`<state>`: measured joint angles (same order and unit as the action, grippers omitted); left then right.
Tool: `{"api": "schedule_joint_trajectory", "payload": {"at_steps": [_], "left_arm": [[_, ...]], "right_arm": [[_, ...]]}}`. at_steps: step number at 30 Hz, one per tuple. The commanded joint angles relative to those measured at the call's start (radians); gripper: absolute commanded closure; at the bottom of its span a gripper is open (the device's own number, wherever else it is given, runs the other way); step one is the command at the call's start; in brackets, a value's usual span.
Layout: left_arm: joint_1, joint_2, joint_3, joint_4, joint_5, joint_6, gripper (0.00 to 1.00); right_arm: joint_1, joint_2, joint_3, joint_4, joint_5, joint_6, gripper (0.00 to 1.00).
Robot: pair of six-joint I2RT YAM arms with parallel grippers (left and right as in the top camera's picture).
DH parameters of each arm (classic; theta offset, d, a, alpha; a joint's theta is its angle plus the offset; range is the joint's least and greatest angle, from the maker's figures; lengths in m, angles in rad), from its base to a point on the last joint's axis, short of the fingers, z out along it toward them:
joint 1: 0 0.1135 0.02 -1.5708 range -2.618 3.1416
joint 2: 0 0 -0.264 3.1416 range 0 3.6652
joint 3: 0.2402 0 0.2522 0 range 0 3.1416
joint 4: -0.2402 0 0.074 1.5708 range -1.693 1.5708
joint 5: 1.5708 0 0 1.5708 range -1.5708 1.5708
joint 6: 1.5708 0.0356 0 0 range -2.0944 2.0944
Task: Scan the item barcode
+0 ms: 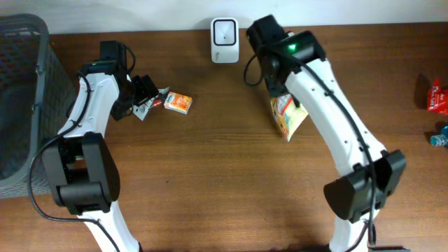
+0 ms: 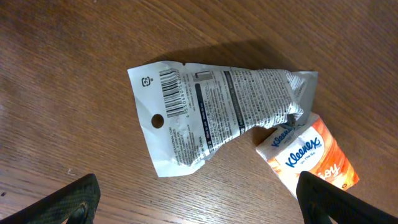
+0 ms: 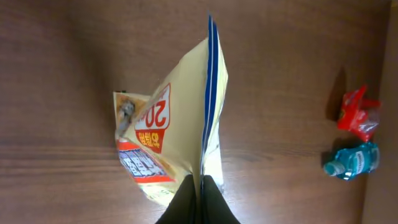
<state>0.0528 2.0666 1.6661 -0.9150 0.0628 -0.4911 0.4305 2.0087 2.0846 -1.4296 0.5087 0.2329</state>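
The yellow pack of wet wiping sheets (image 1: 288, 115) hangs bent from my right gripper with its barcode hidden. So next I put it down flat and grip its other end with my left gripper.
My right gripper (image 3: 200, 194) is shut on the edge of a yellow bag (image 3: 180, 124) of wet wiping sheets with a red and blue label. The bag hangs over the table (image 1: 231, 175). From overhead, the bag (image 1: 289, 117) is below and to the right of the white scanner (image 1: 224, 40) at the table's back edge. My left gripper (image 2: 199, 205) is open, its fingers (image 2: 74, 199) wide apart above bare wood. Just beyond it lies a crumpled silver packet (image 2: 217, 115) with its barcode (image 2: 173, 93) facing up. An orange Kleenex pack (image 2: 311, 155) touches the packet's right end.
A grey mesh basket (image 1: 21, 84) stands at the left edge. At the far right edge lie a red packet (image 1: 437, 94) and a small teal item (image 1: 439, 138), shown in the right wrist view as the red packet (image 3: 356, 112) and the teal item (image 3: 351, 160).
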Motion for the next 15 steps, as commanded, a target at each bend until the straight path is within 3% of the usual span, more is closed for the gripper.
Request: {"api": "schedule_joint_trajectory", "payload": {"at_steps": [1, 7, 12, 15], "left_arm": [[0.002, -0.005, 0.002, 0.002, -0.007, -0.006, 0.01], [0.002, -0.005, 0.002, 0.002, -0.007, -0.006, 0.01], [0.002, -0.004, 0.002, 0.002, -0.007, -0.006, 0.01], [0.002, -0.005, 0.002, 0.027, 0.037, -0.017, 0.01]], "right_arm": [[0.081, 0.077, -0.135, 0.066, -0.036, 0.093, 0.96], [0.438, 0.091, -0.13, 0.168, -0.133, 0.256, 0.96], [0.413, 0.079, -0.035, 0.092, -0.109, 0.255, 0.96], [0.306, 0.064, 0.149, 0.014, -0.184, 0.234, 0.96]]}}
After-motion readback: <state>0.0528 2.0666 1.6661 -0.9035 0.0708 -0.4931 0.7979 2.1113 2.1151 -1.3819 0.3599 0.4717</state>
